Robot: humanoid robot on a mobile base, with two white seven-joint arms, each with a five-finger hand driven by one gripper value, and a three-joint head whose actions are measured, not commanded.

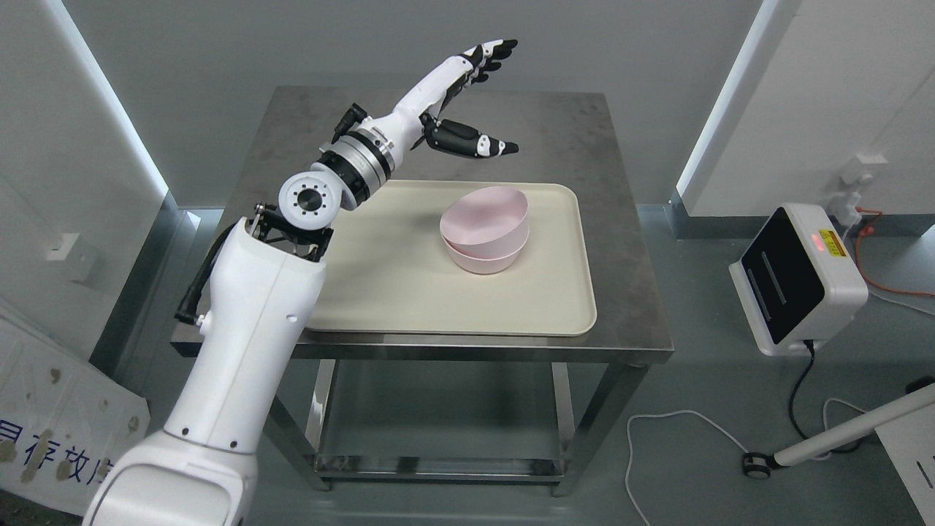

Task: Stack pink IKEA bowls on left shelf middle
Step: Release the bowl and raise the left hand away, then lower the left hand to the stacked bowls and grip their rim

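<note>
My gripper will bring up the lower bowl [486,264] with the upper bowl settled in it when I lift, because the upper bowl lies tilted [484,219] inside the lower bowl.
Two pink bowls [485,230] sit nested on a beige tray [409,292] on a steel table; the upper bowl lies tilted in the lower one. My left hand [504,98] hovers above the table's far side, up and behind the bowls. Its fingers [495,51] are spread wide, thumb pointing right, and it holds nothing. The white left arm rises from the lower left across the tray's left end. My right arm does not show.
The steel table [621,241] has only an open frame of bars beneath it. A white device with a black screen [796,281] stands on the floor at the right, with cables and a wheeled pole near it. A white panel leans at the lower left.
</note>
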